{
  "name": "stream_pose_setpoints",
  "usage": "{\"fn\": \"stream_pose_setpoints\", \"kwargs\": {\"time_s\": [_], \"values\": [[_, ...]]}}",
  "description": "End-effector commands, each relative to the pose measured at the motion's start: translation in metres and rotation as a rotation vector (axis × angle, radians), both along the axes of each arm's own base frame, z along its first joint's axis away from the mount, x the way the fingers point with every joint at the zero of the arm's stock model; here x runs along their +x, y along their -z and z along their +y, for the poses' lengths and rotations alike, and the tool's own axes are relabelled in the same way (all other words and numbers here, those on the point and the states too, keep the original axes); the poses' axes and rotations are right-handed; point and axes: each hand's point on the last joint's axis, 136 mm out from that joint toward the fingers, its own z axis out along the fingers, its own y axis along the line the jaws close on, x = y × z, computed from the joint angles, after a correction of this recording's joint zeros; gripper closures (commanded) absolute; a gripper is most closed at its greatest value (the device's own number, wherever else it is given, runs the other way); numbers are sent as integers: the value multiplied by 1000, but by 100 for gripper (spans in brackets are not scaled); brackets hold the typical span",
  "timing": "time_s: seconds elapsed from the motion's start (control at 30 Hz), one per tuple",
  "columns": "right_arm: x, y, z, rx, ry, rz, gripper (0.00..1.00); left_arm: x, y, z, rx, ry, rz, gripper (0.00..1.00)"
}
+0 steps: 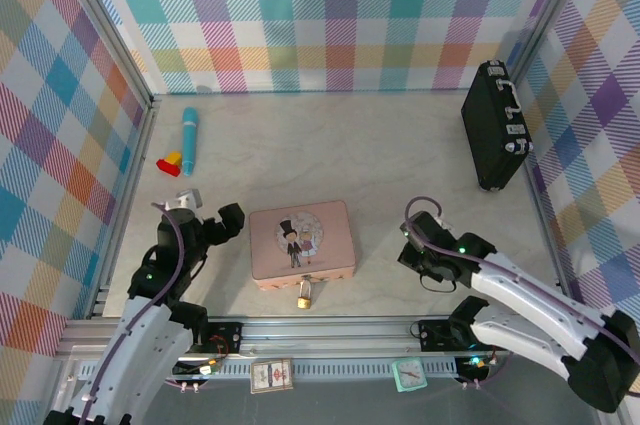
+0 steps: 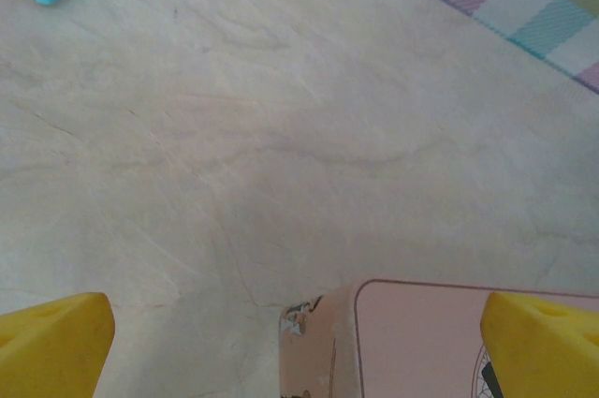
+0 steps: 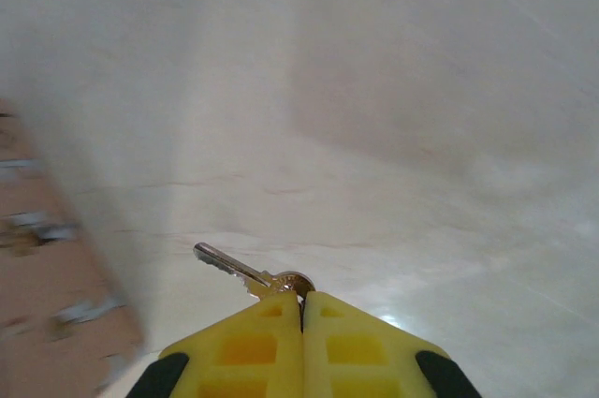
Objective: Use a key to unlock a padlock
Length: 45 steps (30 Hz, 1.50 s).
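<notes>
Next, I take the key in my left gripper before unlocking the padlock: my right gripper holds the key's round head (image 3: 297,282), the blade (image 3: 225,260) slanting across its fingers.
A slim silver-grey key (image 3: 245,272) sticks out to the left from my right gripper (image 3: 302,300), whose yellow fingers (image 3: 253,342) are shut on its round head, low over the table. In the top view that right gripper (image 1: 412,248) is just right of the pink tin (image 1: 300,242). The small brass padlock (image 1: 304,294) hangs at the tin's front edge. My left gripper (image 1: 207,217) stands open left of the tin, its yellow fingertips (image 2: 51,342) spread wide over the tin's corner (image 2: 402,342), holding nothing.
A black case (image 1: 495,125) stands at the back right by the wall. A blue tube (image 1: 189,140) and a red and yellow piece (image 1: 170,161) lie at the back left. A small clock (image 1: 408,375) and a card (image 1: 271,375) sit on the front rail.
</notes>
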Motion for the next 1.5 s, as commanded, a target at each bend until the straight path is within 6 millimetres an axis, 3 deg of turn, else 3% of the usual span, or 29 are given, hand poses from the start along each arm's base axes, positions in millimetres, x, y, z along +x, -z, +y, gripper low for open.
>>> {"fn": "stream_pose_setpoints", "kwargs": {"time_s": [0.0,0.2,0.37,0.57,0.97,1.13,1.47], "values": [[28,-53,34,129,-133,-227,100,7,-25,-26,-112,99,-47,0],[55,-142,101,466,-311,-542,100,14,-74,-77,-351,273,-100,1],[61,-183,143,608,-471,-666,100,4,-120,-113,-380,407,-193,4],[64,-178,163,624,-546,-633,100,-17,-142,-161,-375,586,-219,10],[54,-165,166,613,-592,-595,100,-23,-126,-240,-244,772,-94,27],[49,-162,166,595,-617,-594,100,-13,-113,-252,-213,760,-42,35],[44,-154,174,577,-664,-578,100,-8,-101,-256,-214,742,2,52]]}}
